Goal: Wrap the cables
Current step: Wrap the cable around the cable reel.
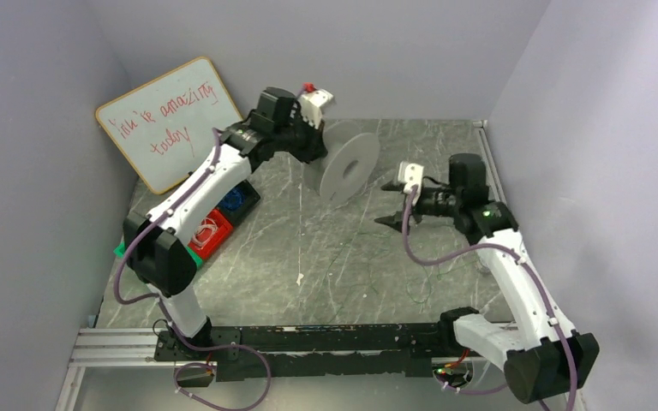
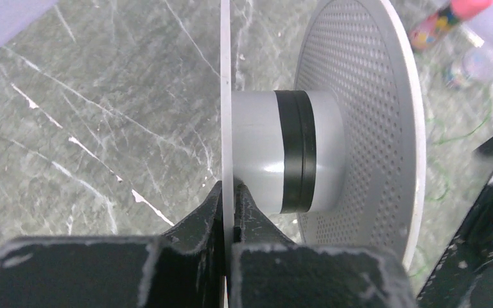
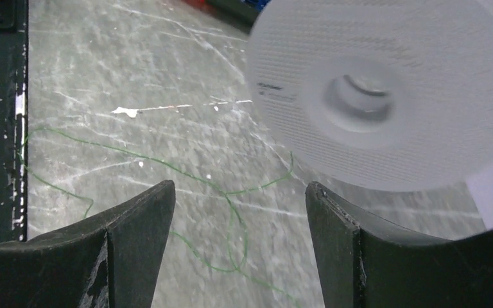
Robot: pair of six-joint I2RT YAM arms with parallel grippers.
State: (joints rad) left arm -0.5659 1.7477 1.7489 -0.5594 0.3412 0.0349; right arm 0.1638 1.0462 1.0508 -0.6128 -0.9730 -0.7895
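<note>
The green cable [image 3: 196,176] rests in slack, loose loops, so its nearer slack will pull up while its loose end stays lying when the robot carries the cable round.
A grey spool [image 1: 343,171] is held up above the marble table, a dark band [image 2: 295,154] round its hub. My left gripper [image 2: 233,189] is shut on the spool's thin near flange [image 2: 226,96], one finger on each side. Thin green cable [image 3: 231,212] lies in loose loops on the table. My right gripper [image 3: 241,189] hovers open over those loops with nothing between its fingers, just right of the spool [image 3: 385,90]. In the top view the right gripper [image 1: 391,203] points left toward the spool. More green strands [image 2: 462,135] lie beyond the far flange.
A whiteboard [image 1: 167,120] leans against the left wall. Red [image 1: 210,231] and black bins, the black one holding blue [image 1: 236,199] cable, sit under the left arm. A small white scrap [image 1: 300,278] lies mid-table. Walls close in on both sides, and a black rail [image 1: 308,338] runs along the near edge.
</note>
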